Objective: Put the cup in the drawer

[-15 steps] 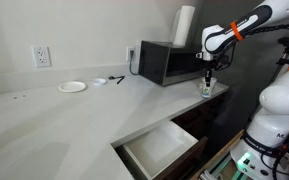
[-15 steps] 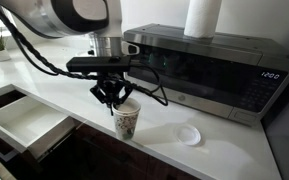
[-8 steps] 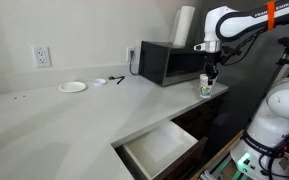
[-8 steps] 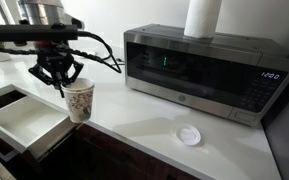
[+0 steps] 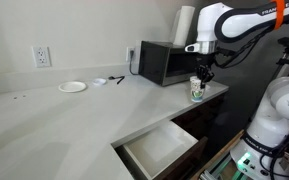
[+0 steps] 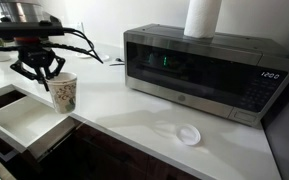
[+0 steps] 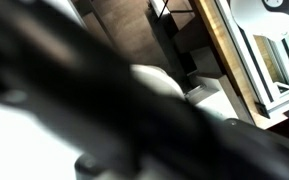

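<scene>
The robot's gripper should keep moving the cup [image 5: 197, 91] until it is inside the drawer [image 5: 161, 148], because the cup hangs clear above the counter's edge and the open drawer is empty.
A small white cup [image 6: 64, 94] with faint green markings hangs from my gripper [image 6: 39, 76], which is shut on its rim. In an exterior view the cup [image 5: 196, 89] is held a little above the counter's front edge, in front of the microwave [image 5: 167, 62]. The drawer [image 5: 162, 147] is pulled open below the counter, with a pale interior set in dark cabinetry. It also shows in an exterior view [image 6: 22, 121], just below and left of the cup. The wrist view is blurred and dark, and the jaws cannot be made out there.
A tall paper-towel roll [image 6: 202, 17] stands on the microwave [image 6: 199, 72]. A small white lid [image 6: 189, 134] lies on the counter. A flat white plate [image 5: 72, 87] and small dark items [image 5: 116, 79] lie far along the counter near a wall outlet [image 5: 42, 56].
My gripper has lifted the cup and carried it along the counter's front edge, toward the open drawer.
</scene>
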Available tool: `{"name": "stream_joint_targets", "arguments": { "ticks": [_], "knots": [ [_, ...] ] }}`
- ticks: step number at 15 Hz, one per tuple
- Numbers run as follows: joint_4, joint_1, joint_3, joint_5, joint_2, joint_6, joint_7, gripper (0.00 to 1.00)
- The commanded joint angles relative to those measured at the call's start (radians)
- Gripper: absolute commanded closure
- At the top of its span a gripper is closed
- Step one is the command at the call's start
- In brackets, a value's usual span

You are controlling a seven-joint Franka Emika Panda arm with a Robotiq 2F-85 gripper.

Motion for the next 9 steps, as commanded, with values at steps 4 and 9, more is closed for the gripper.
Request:
{"name": "stream_joint_targets", "arguments": {
  "ticks": [4, 9],
  "knots": [
    [0.035, 0.205, 0.091, 0.119, 0.163, 0.175, -0.123, 0.99],
    [0.070, 0.275, 0.105, 0.163, 0.231, 0.281, -0.330, 0.99]
  ]
}}
